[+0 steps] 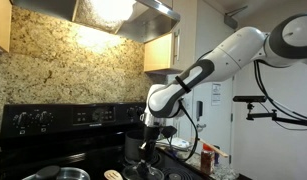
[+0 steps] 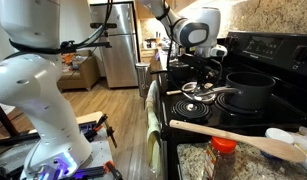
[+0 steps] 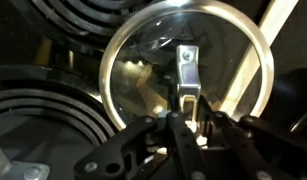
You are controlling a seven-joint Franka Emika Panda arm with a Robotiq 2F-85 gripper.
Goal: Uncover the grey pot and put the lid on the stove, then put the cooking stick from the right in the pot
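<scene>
The lid point(image 2: 198, 91) is hanging clear of the grey pot over coil burners, so the robot's gripper should go on lowering the lid until the lid's rim sits on the stove point(image 2: 191, 108), and then let go.
My gripper point(image 3: 185, 105) is shut on the metal handle of the lid point(image 3: 143, 70), a round glass lid with a metal rim. Below it I see coil burners of the stove point(image 3: 43, 120). In an exterior view the gripper point(image 2: 198, 78) holds the lid point(image 2: 198, 93) low over the front of the stove point(image 2: 263, 50), to the left of the uncovered grey pot point(image 2: 248, 92). I cannot tell whether the lid touches the cooktop. The pale wooden cooking stick point(image 2: 233, 135) lies on the counter in the foreground. In an exterior view the gripper point(image 1: 146, 148) is low over the stove point(image 1: 53, 118).
A red-capped spice jar point(image 2: 223, 155) stands on the granite counter next to the cooking stick. A shiny silver pan point(image 1: 55, 175) sits at the stove's front. A towel point(image 2: 151, 110) hangs at the stove's side. A fridge point(image 2: 118, 45) stands behind.
</scene>
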